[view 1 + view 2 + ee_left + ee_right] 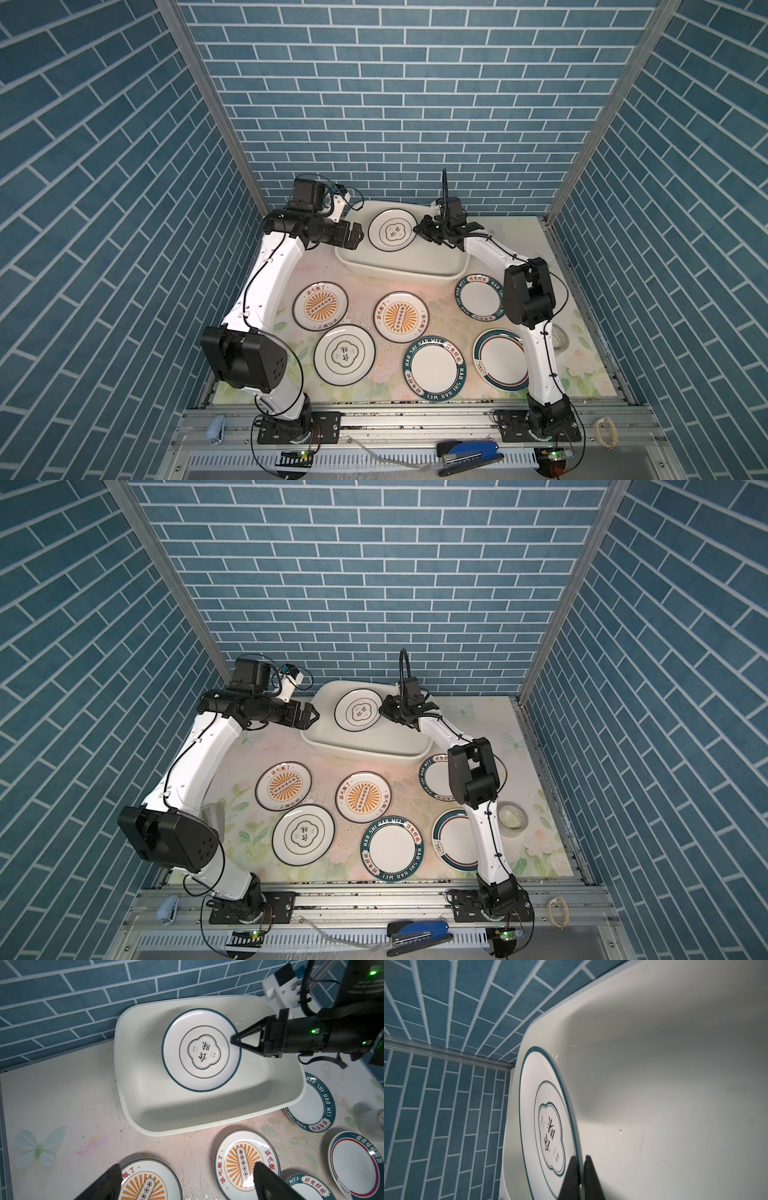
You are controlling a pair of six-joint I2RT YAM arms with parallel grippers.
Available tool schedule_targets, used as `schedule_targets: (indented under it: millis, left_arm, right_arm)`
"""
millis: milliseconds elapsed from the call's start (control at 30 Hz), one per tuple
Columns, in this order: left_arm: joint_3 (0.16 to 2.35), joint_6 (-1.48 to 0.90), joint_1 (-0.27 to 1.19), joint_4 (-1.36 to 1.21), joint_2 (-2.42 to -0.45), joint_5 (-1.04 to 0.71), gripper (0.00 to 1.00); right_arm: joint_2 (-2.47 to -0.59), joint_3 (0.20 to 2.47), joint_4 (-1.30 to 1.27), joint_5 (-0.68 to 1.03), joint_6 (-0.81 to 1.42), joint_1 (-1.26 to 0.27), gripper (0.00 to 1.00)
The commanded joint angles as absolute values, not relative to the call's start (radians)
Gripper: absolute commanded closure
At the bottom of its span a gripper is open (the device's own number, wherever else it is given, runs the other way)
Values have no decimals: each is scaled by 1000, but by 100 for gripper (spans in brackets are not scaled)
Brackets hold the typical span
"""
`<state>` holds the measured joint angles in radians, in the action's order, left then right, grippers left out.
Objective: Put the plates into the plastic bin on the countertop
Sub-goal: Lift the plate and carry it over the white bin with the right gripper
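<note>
My right gripper is holding the clover-emblem plate face up over the plastic bin's empty bottom. It should keep lowering the plate until the plate rests there, then let go.
My right gripper is shut on the rim of a clover-emblem plate, held inside the plastic bin toward its left end. Whether the plate touches the bin floor I cannot tell. My left gripper stands open and empty just left of the bin. On the countertop lie two sunburst plates, a clover plate, two lettered-band plates and a ringed plate.
A tape roll lies at the right, behind my right arm. Blue tiled walls close in the back and both sides. A blue stapler and a small pale stapler rest on the metal rail in front.
</note>
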<state>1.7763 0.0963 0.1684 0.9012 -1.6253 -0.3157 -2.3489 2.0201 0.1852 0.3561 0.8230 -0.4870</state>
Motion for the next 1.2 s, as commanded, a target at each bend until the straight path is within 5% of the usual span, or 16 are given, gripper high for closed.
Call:
schedule_targets:
  millis: [0, 1167]
  left_arm:
    - [1795, 91, 164, 911, -1595, -357, 1]
    - [1763, 85, 164, 892, -1579, -404, 0]
  right_arm:
    - [-2411, 2113, 190, 335, 842, -510, 100]
    - [-2719, 2430, 246, 430, 964, -561, 100]
